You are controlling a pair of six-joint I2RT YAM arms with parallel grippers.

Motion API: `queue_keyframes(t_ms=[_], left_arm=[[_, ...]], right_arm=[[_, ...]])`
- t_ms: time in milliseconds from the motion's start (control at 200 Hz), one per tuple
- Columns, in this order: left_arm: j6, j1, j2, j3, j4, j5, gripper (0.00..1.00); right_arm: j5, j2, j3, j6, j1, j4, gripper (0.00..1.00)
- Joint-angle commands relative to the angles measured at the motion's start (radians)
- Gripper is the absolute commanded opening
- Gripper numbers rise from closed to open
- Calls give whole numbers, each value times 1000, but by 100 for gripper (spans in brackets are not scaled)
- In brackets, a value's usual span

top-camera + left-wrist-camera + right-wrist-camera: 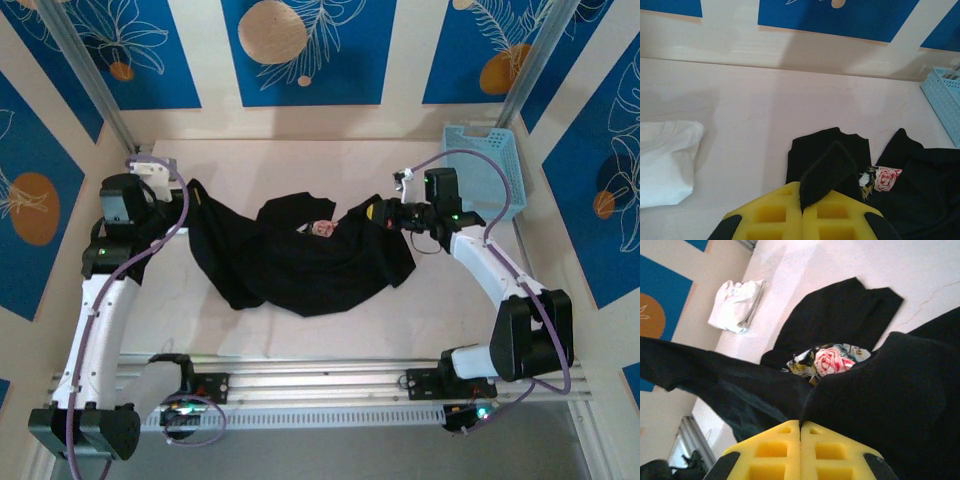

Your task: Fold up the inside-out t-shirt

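The t-shirt hangs slack between my grippers, bunched (318, 228) around the rose print. Next, my right gripper raises the t-shirt's end (372, 207) and stretches it wide before folding.
The inside-out t-shirt (300, 265) is black and lies bunched between my two grippers, its held ends lifted and most of it resting on the table. A rose print (322, 228) shows near its middle. My left gripper (183, 212) holds the shirt's left end. In the left wrist view the yellow fingers (775, 217) are pressed together, so the left gripper (802, 210) is shut on a black fold of the t-shirt (832, 170). My right gripper (370, 213) holds the right end. In the right wrist view it (801, 424) is shut on a seam of the t-shirt (890, 390), with the rose print (830, 359) just beyond.
A light-blue basket (490, 165) stands at the back right of the table, its corner (945, 100) in the left wrist view. A folded white t-shirt (665, 160) lies at the far left (735, 305). The pale table (300, 165) ends at the back wall.
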State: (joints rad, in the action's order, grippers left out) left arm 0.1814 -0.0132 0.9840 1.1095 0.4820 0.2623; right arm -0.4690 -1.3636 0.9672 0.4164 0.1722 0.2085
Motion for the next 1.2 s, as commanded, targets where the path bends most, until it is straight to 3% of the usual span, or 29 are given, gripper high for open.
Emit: queue_keyframes(t_ms=[0,260,480,780,995,1195], left_arm=[[14,18,-23,-11,-42,29,0],[19,18,-22,-11,-47,40,0],[53,20,-14,-7,-58,44,0],[104,29,-45,103,-10,47,0],[232,32,-202,177,-110,-119,0],[132,32,-178,543,37,-292,0]], right_arm=[[-109,7,-29,14,-9,4,0],[-129,-56,-143,82,-32,-59,0],[-106,82,-80,146,-76,-122,0],[35,320,165,147,-309,17,0],[128,455,333,88,-401,161,0],[240,557,489,8,-418,278,0]])
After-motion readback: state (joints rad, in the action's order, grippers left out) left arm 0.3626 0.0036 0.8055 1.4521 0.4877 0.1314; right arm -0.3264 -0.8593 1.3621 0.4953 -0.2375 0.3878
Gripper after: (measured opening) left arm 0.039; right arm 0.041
